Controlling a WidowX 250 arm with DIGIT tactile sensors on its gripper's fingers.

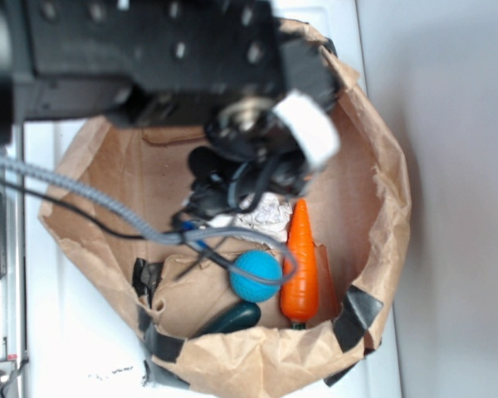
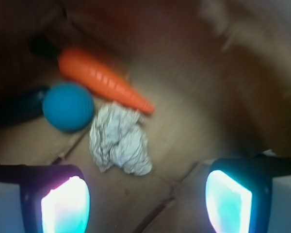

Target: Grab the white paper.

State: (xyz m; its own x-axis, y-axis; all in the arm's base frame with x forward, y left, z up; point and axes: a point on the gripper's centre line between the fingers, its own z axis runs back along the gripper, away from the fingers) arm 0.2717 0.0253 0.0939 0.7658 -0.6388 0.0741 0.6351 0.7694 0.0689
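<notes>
The white paper (image 1: pixel 268 217) is wadded up by deep creases (image 2: pixel 118 138), so it will stay bunched when I lift it, with one end of the paper sticking past my gripper.
The white paper (image 2: pixel 119 139) is a crumpled off-white wad lying on the brown floor of a paper bag, just beyond and slightly left of the gap between my fingers. In the exterior view only a patch of the white paper (image 1: pixel 266 214) shows under the arm. My gripper (image 2: pixel 146 200) is open, its two glowing pads wide apart with bare bag floor between them. In the exterior view the gripper (image 1: pixel 220 199) hangs low inside the bag, just above the wad.
A blue ball (image 2: pixel 68 107) and an orange toy carrot (image 2: pixel 103 80) lie close in front of the paper. A dark green object (image 1: pixel 232 317) rests near the bag's front wall. The brown bag's rim (image 1: pixel 390 191) surrounds everything. Cables (image 1: pixel 108 203) cross the bag.
</notes>
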